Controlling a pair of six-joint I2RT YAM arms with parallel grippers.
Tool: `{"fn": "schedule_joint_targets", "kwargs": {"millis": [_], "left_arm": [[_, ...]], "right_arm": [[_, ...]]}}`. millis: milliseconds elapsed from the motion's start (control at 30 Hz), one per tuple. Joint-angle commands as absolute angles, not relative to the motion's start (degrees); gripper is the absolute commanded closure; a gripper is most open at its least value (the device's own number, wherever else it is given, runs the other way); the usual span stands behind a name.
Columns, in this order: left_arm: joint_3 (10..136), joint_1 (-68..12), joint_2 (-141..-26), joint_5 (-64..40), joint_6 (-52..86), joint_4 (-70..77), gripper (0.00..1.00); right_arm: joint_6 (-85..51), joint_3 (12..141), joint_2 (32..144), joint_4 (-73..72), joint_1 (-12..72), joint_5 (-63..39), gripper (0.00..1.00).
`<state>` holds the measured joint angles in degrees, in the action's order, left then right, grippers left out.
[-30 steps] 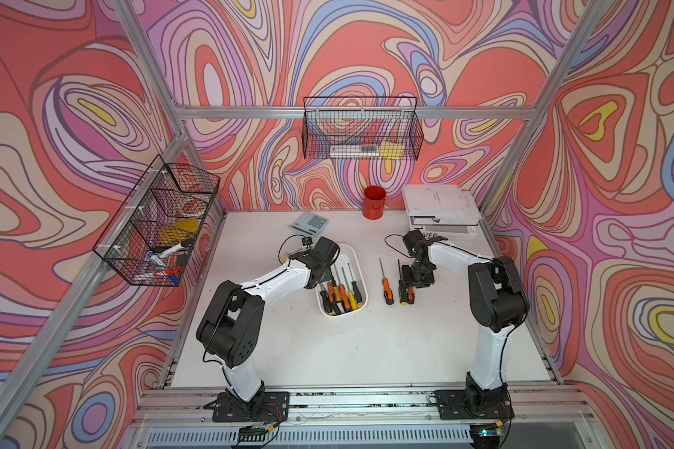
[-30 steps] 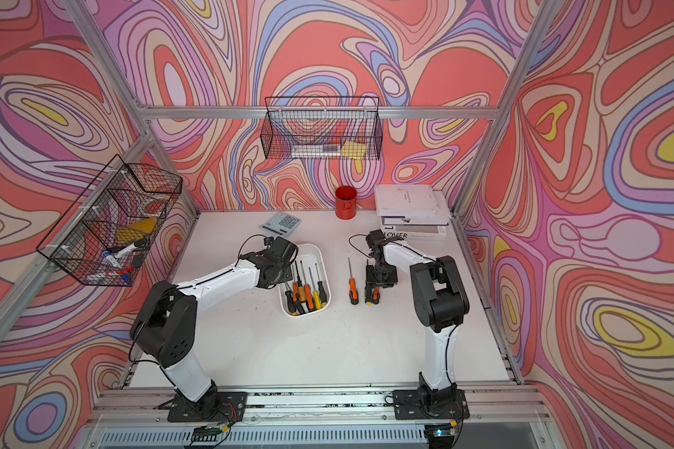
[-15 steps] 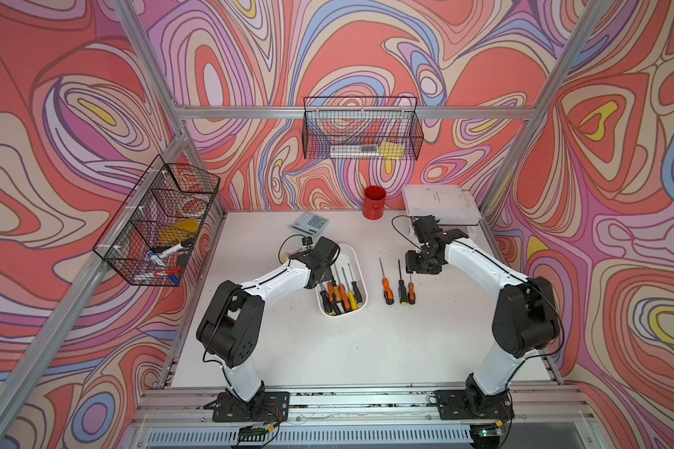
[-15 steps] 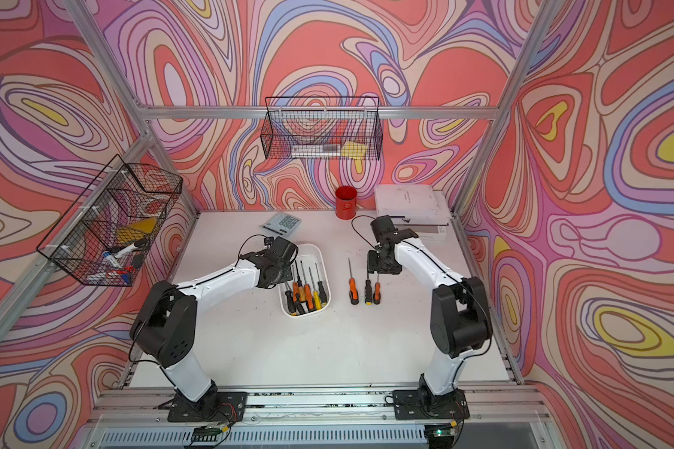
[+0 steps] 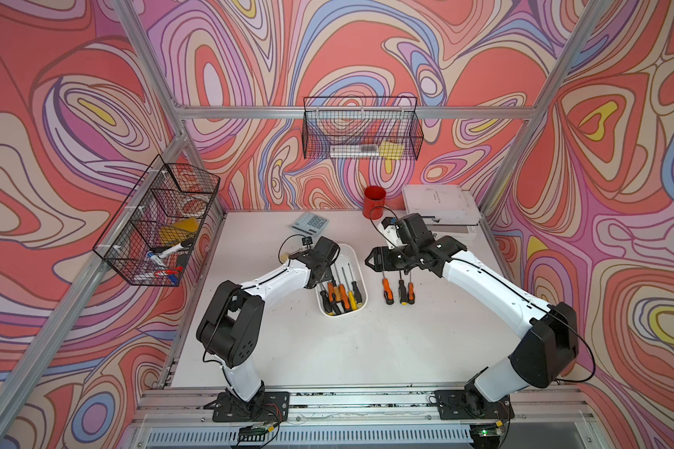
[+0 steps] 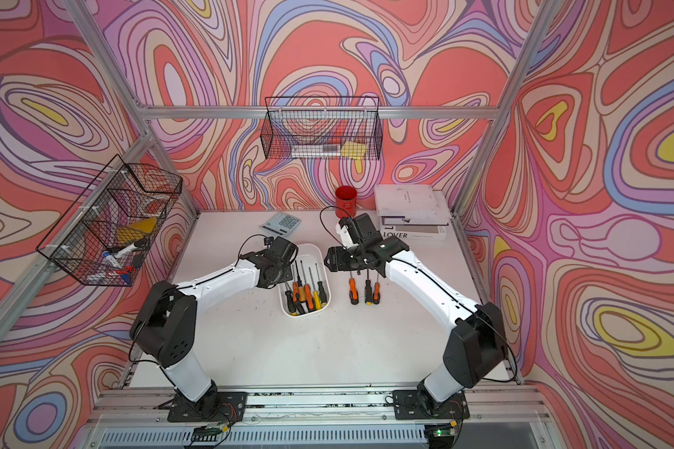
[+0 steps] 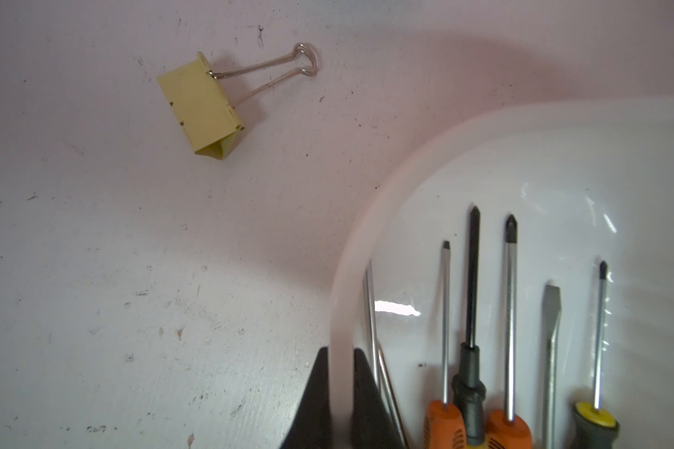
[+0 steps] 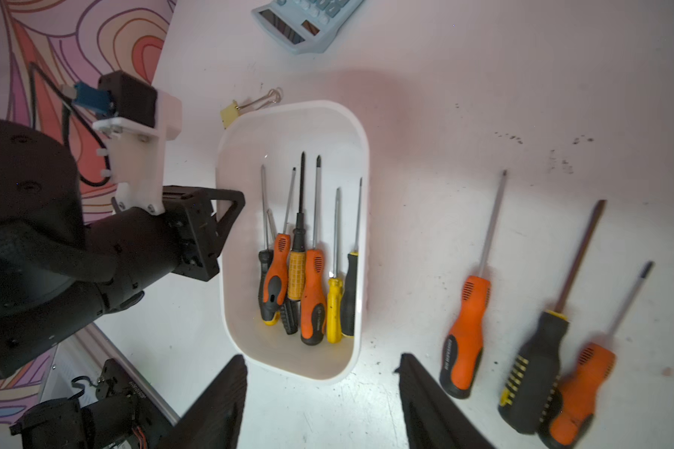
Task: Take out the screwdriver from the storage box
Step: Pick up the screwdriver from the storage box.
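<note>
The storage box's rim (image 7: 342, 322) is held by my left gripper, so my right gripper keeps moving to the orange screwdriver's handle (image 8: 314, 297) beside the bright yellow screwdriver and closes there.
The white storage box (image 5: 347, 252) (image 6: 312, 252) (image 8: 308, 132) lies mid-table and holds several screwdrivers (image 5: 341, 295) (image 6: 306, 295) (image 8: 312, 287) (image 7: 510, 311), handles toward the front. My left gripper (image 5: 323, 276) (image 7: 341, 352) is shut on the box's left rim (image 7: 405, 155), one finger on each side of the wall. Three more screwdrivers (image 5: 399, 289) (image 6: 366, 289) (image 8: 465, 330) lie side by side on the table right of the box. My right gripper (image 5: 372, 261) (image 6: 327, 261) (image 8: 323, 357) hangs open and empty above the gap between the box and those three.
A yellow binder clip (image 7: 201, 109) (image 8: 230, 112) lies just behind the box's far left corner. A calculator (image 5: 310, 224), a red cup (image 5: 374, 196) and stacked books (image 5: 438, 204) sit along the back. Black wire baskets (image 5: 360, 134) (image 5: 156, 221) hang on the walls.
My right gripper has opened, lifted off the screwdrivers on the table and swung left toward the box. Three screwdrivers now lie there uncovered. The left arm has not moved.
</note>
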<state>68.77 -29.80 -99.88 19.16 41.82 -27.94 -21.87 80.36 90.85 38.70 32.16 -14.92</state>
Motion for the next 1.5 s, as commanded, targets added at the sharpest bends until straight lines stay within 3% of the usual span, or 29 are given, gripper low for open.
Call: {"fn": "schedule_joint_targets", "kwargs": {"millis": [0,467,867,1100,1467], "left_arm": [[70.2,-29.6,-98.5,20.3,41.4,-29.2,1.0],[70.0,-29.7,-98.2,20.6,41.9,-29.2,1.0],[69.0,-29.8,-97.8,20.3,42.2,-28.4,1.0],[69.2,-29.8,-97.6,20.2,41.8,-28.4,1.0],[69.5,-29.8,-97.4,20.0,41.7,-28.4,1.0]], "right_arm": [[-23.6,78.8,94.0,34.3,34.6,-19.3,0.35],[-26.3,81.0,104.5,34.1,39.3,-18.9,0.36],[-31.3,85.6,114.5,36.5,41.7,-16.3,0.41],[-32.7,89.0,118.5,39.4,41.9,-11.5,0.53],[-32.7,92.5,123.3,41.4,42.1,-8.1,0.55]]}}
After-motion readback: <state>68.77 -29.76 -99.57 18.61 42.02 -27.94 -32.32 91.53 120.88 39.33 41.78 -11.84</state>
